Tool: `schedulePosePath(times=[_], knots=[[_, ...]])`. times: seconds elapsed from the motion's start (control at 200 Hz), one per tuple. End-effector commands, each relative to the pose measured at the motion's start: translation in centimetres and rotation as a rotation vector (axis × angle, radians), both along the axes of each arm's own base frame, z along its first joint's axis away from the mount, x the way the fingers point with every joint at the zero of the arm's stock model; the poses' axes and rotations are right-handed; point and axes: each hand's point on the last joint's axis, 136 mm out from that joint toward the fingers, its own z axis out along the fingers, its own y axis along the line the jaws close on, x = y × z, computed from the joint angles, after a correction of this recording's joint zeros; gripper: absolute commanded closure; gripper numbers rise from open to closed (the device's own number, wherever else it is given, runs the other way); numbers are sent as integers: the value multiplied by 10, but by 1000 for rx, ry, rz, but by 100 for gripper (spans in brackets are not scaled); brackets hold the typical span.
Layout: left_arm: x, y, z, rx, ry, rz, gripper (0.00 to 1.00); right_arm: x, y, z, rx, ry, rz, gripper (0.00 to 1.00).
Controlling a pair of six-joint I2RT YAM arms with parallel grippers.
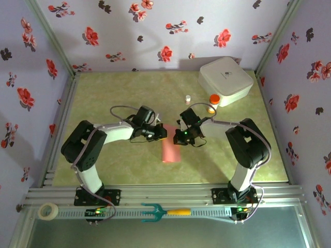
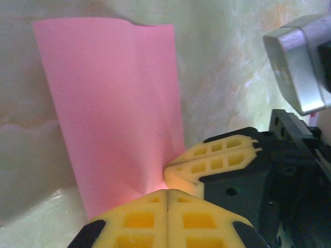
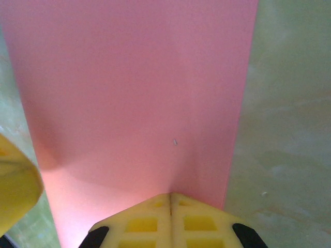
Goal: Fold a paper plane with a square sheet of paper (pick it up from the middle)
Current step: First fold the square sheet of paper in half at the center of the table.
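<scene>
The robot's left gripper is crowding its right gripper while the paper's far end (image 2: 121, 31) still bows softly, so the left gripper should move left and outward and press along the fold (image 2: 51, 72) there.
The long rectangular sheet of paper (image 1: 170, 151) is salmon pink and lies near the middle of the green table, running from between the two grippers toward the near edge. In the left wrist view the paper (image 2: 114, 103) shows a soft lengthwise bend. My left gripper (image 2: 169, 192) is shut on its left edge, and the right gripper's yellow fingers (image 2: 217, 155) press in right beside it. From above, the left gripper (image 1: 162, 133) and the right gripper (image 1: 179, 136) meet tip to tip over the paper's far end. My right gripper (image 3: 170, 195) is shut on the paper (image 3: 134, 88) too.
A white rounded box (image 1: 226, 80) stands at the back right, with an orange-capped bottle (image 1: 213, 99) and a small white bottle (image 1: 187, 99) in front of it. On the near rail lie a teal fork (image 1: 164, 211) with an orange handle and a tape roll (image 1: 48, 210). Flowered walls close in three sides.
</scene>
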Motion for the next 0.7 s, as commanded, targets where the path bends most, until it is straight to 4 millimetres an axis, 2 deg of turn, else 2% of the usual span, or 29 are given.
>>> schedulePosePath(times=[0.0,0.19,0.33,0.42,0.51,0.695], knots=[[-5,4,-17,2,34,-12,95,-13,-26,-27,-128,68,-32,100],[-14,16,-37,38,65,-14,94,-16,-29,-32,-138,78,-47,100],[-21,35,-58,93,90,7,94,-19,-31,-34,-138,88,-72,100],[-19,44,-61,106,93,21,94,-20,-33,-36,-139,90,-92,100],[-14,41,-52,97,81,18,94,-19,-35,-35,-140,81,-108,100],[5,23,-6,23,15,3,90,-17,-35,-35,-143,76,-111,100]])
